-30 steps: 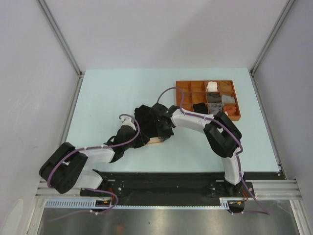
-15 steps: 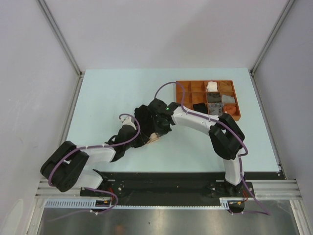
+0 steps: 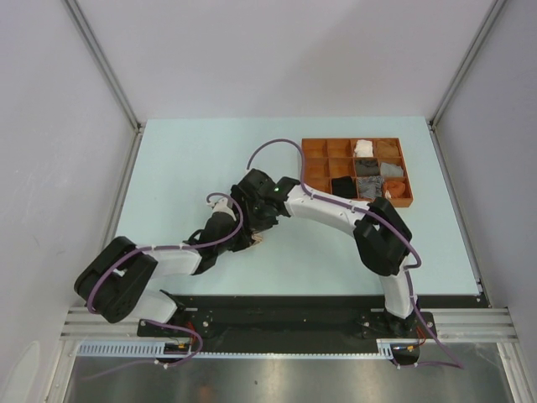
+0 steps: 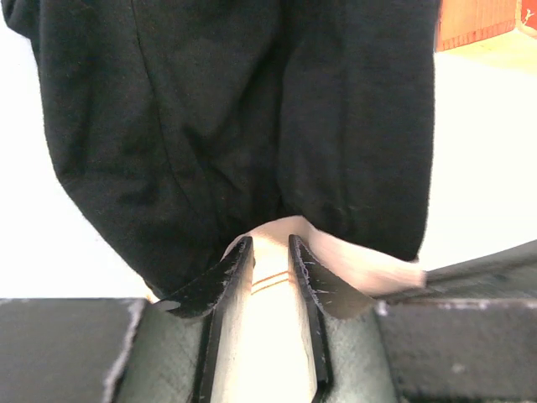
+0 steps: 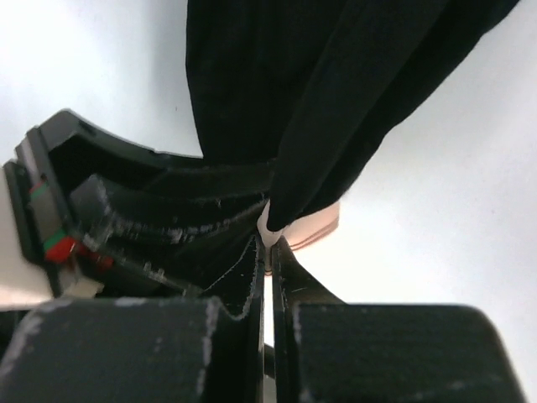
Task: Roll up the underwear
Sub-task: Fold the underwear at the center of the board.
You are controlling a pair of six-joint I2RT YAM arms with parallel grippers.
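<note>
The waistband bunches up (image 4: pixel 273 250) inside the robot's left gripper, and the waistband's loose corner (image 4: pixel 153 291) is next to the gripper's fingers, so the left gripper should open and grab that corner to pull the waistband straight.
One black brief (image 4: pixel 210 126) with a beige waistband (image 4: pixel 273 269) lies bunched at the table's middle (image 3: pixel 243 210), mostly under both grippers. My left gripper (image 4: pixel 270 252) is shut on the waistband, which fills the gap between its fingers; in the top view it sits at the brief's near edge (image 3: pixel 242 237). My right gripper (image 5: pixel 268 248) is shut on the waistband's edge (image 5: pixel 306 231), with black cloth (image 5: pixel 319 92) hanging over it, and is right beside the left gripper (image 5: pixel 143 227). The grey pin-striped boxer and the second brief are not identifiable.
A brown compartmented tray (image 3: pixel 315 149) stands at the back right and holds several rolled cloth items, white, grey, black and orange. Its corner shows in the left wrist view (image 4: pixel 474 21). Grey walls enclose the pale blue table (image 3: pixel 185 159).
My right gripper has moved left and a little back with the waistband, closing in on the left gripper. The brief has bunched up and less beige shows.
</note>
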